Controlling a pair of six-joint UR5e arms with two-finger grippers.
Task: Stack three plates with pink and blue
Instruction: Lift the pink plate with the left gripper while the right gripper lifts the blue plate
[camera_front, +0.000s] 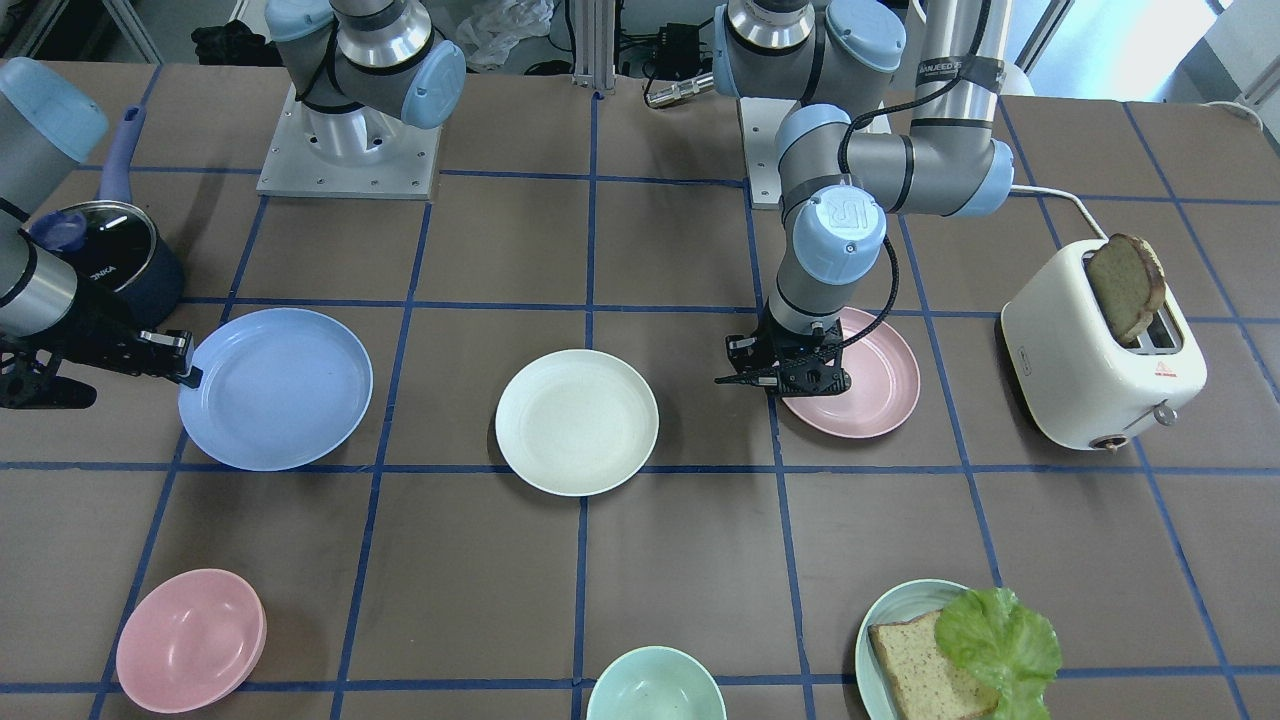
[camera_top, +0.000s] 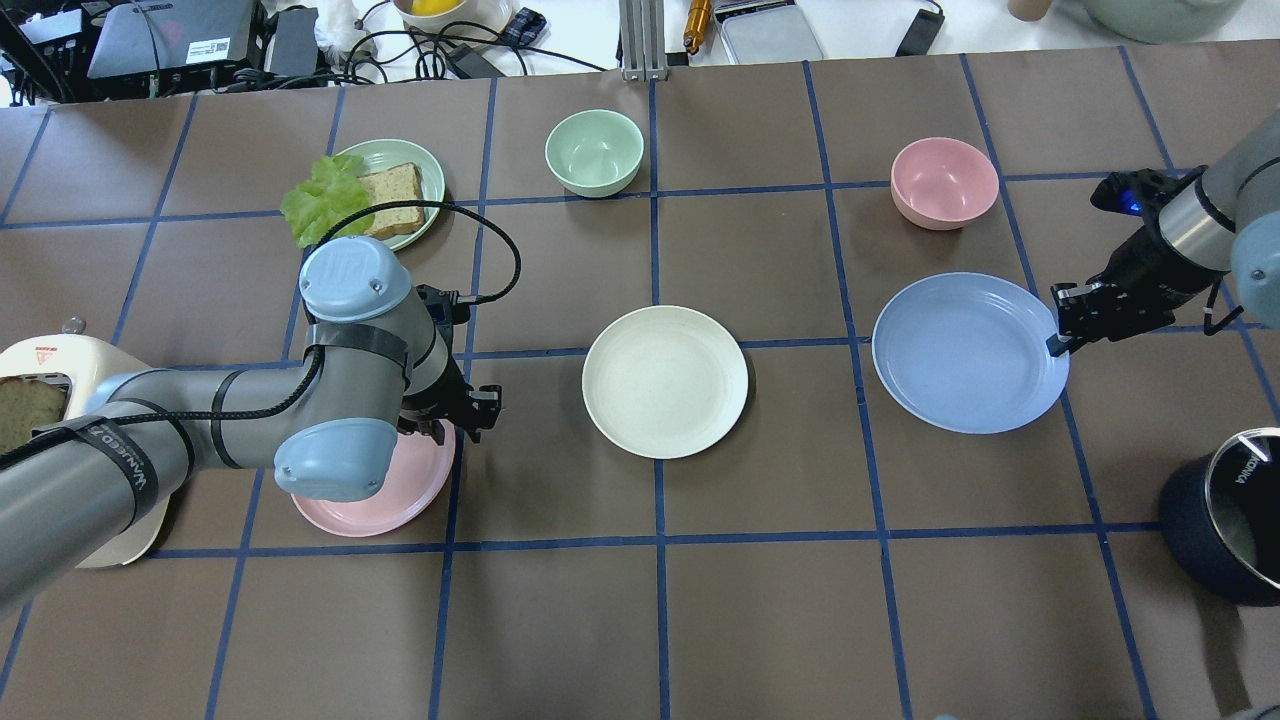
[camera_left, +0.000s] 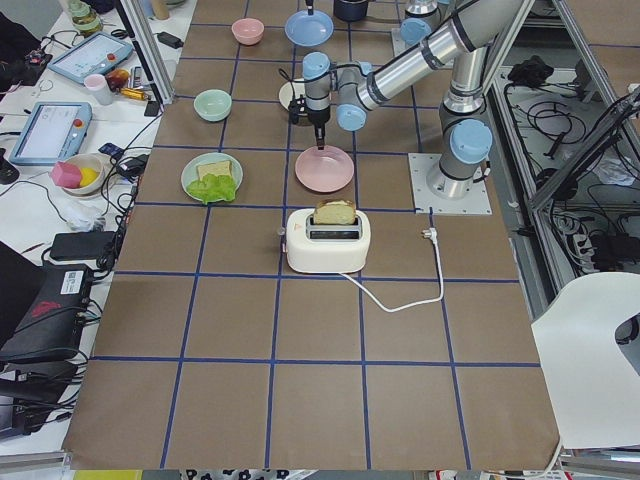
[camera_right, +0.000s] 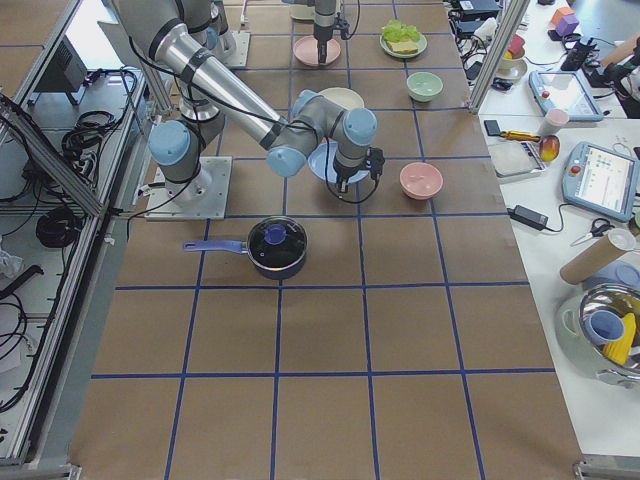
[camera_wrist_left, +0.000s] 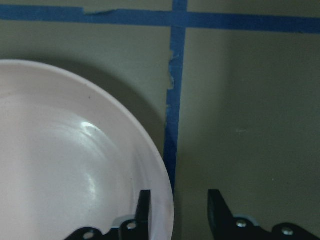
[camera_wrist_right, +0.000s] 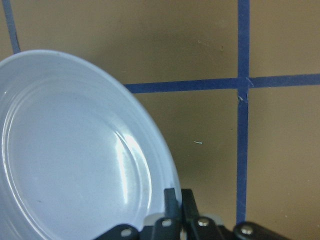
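The pale pink plate (camera_front: 873, 384) will fit over the cream-white plate (camera_front: 577, 422) and cover almost all of it when I stack them, because the cream-white plate looks just as wide.
The pale pink plate (camera_front: 870, 385) lies under my left wrist; it also shows in the overhead view (camera_top: 370, 500). My left gripper (camera_wrist_left: 177, 210) is open, its fingers straddling the pink plate's (camera_wrist_left: 75, 165) rim, one over the plate and one outside it. The light blue plate (camera_top: 965, 352) is at the other end. My right gripper (camera_wrist_right: 177, 200) is shut on the blue plate's (camera_wrist_right: 75, 150) rim; the plate is lifted off the table. The cream-white plate (camera_top: 665, 381) lies alone between them.
A white toaster (camera_front: 1100, 360) holding a bread slice stands beside the pink plate. A dark lidded pot (camera_front: 120, 260) sits near my right arm. A pink bowl (camera_front: 190, 640), a mint bowl (camera_front: 655, 685) and a teal plate (camera_front: 885, 620) with bread and lettuce line the far side.
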